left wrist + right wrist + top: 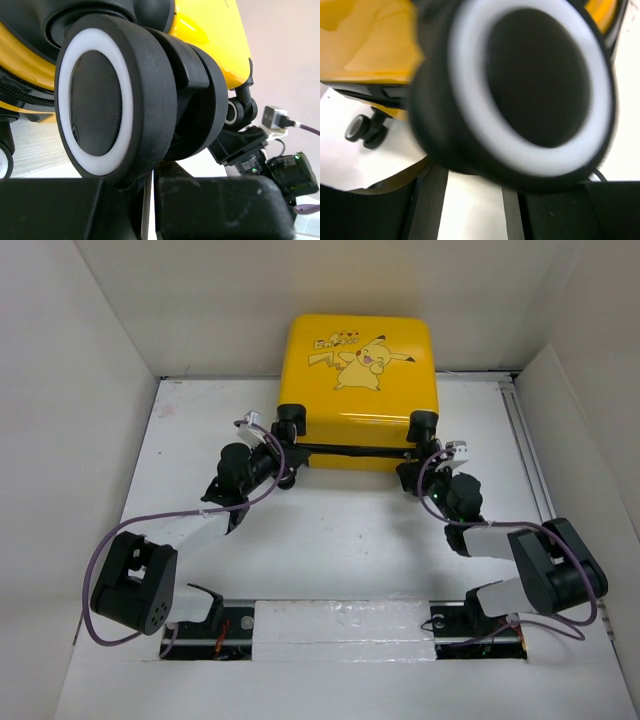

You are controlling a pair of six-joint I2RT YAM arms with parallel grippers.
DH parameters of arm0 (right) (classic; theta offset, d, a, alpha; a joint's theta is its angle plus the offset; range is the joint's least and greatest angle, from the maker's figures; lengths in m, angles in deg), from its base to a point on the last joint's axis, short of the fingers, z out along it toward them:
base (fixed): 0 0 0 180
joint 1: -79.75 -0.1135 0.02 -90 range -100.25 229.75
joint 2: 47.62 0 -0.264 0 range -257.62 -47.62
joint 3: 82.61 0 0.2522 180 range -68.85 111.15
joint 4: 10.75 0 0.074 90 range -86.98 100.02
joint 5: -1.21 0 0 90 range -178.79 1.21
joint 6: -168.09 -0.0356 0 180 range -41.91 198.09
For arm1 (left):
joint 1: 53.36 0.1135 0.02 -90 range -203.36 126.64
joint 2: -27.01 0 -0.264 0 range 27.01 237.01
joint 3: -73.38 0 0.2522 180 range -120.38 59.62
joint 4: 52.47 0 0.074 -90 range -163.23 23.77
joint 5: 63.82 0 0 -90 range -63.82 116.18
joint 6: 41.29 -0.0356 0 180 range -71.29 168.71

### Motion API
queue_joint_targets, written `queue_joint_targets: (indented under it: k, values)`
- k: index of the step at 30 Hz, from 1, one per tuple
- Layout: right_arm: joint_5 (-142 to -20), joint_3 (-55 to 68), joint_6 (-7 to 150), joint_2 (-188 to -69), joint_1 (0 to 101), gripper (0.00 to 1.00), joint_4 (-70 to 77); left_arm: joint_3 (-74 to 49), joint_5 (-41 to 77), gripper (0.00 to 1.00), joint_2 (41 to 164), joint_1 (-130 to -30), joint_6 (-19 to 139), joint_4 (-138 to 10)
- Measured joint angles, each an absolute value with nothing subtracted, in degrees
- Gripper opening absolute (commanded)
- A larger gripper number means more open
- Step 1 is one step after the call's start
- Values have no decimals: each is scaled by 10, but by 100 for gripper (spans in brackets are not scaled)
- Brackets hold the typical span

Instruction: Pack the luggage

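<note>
The left gripper's fingers are almost closed under the luggage's wheel [137, 167], so the left gripper should move back, open wide and come in around that wheel [132, 100].
The luggage [360, 380] is a yellow suitcase with a Pikachu cartoon on its shell. It lies flat and closed at the back of the table, wheels toward me. My left gripper [284, 454] sits at its near left wheel [288, 425]. In the left wrist view that wheel [100, 100] fills the frame just above the gripper [152, 185], whose jaws show only a thin slit and hold nothing. My right gripper [412, 476] is at the near right wheel [424, 423]. In the right wrist view that wheel [535, 85] is blurred, right over the open gripper [472, 200].
White walls enclose the table on three sides. A metal rail [525, 450] runs along the right edge. A taped mounting strip [345, 625] lies at the near edge between the arm bases. The luggage's far wheel [362, 131] shows at the left of the right wrist view.
</note>
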State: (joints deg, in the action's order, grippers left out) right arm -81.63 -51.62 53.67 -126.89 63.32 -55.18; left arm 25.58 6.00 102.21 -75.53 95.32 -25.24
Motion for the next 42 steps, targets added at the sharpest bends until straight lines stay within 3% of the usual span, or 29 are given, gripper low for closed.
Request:
queue_joint_targets:
  k: [8,12,14,15,18,27,36,39,42]
  values:
    - [-797,-498,528,-1318,648,54,-553,256,61,0,1022,-755,953,-253]
    - [-796,-495,526,-1331,648,50,-576,256,61,0,1022,-755,953,-253]
    - [-794,-495,525,-1338,648,40,-584,256,61,0,1022,-755,953,-253]
    - [-795,-495,523,-1342,648,25,-588,256,61,0,1022,-755,953,-253]
    - [-800,-490,522,-1357,645,0,-609,256,61,0,1022,-755,953,-253]
    - [-936,-506,514,-1371,558,0,-656,256,61,0,1021,-758,953,-253]
    - [-1189,-464,559,-1416,294,0,-651,198,64,0,1049,-808,958,-250]
    - [-1199,-462,573,-1396,280,0,-620,180,63,0,1053,-820,958,-243]
    - [-1135,-478,569,-1328,338,0,-544,179,72,0,1052,-821,957,-246]
